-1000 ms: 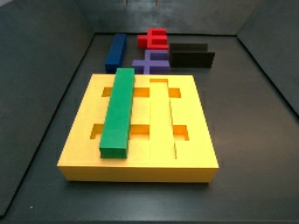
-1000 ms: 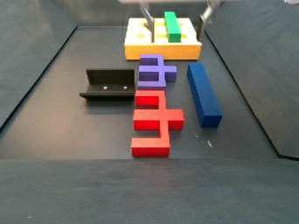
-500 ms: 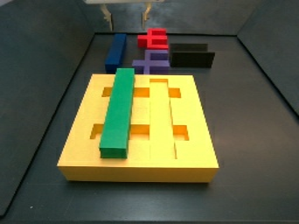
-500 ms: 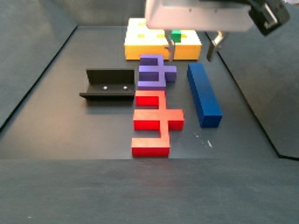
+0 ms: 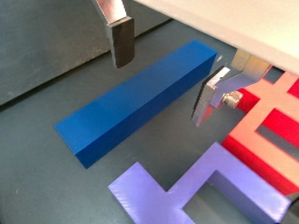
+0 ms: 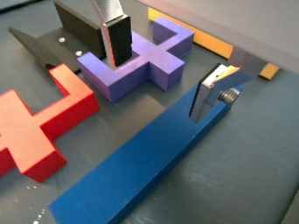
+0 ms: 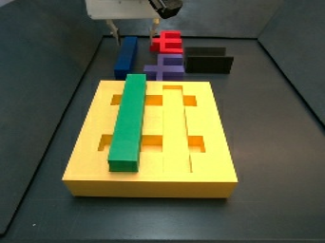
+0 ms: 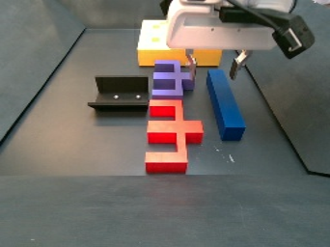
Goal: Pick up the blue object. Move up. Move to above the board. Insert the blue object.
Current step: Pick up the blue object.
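Observation:
The blue object will come free alone when the robot's gripper lifts it, because a piece of floor separates it from the purple block.
The blue object is a long dark-blue bar lying flat on the floor beyond the board, also seen in a side view and in both wrist views. The board is a thick yellow grooved slab; its edge shows in a side view. My gripper is open and empty. It hangs above the bar's middle, with one finger on each side of it, as both wrist views show. In a side view it is at the top.
A green bar lies in one groove of the board. A purple stepped block sits right beside the blue bar. A red piece and the dark fixture stand beyond it. Dark walls enclose the floor.
The gripper has come into view and moved down to just over the blue bar. The pieces have not moved.

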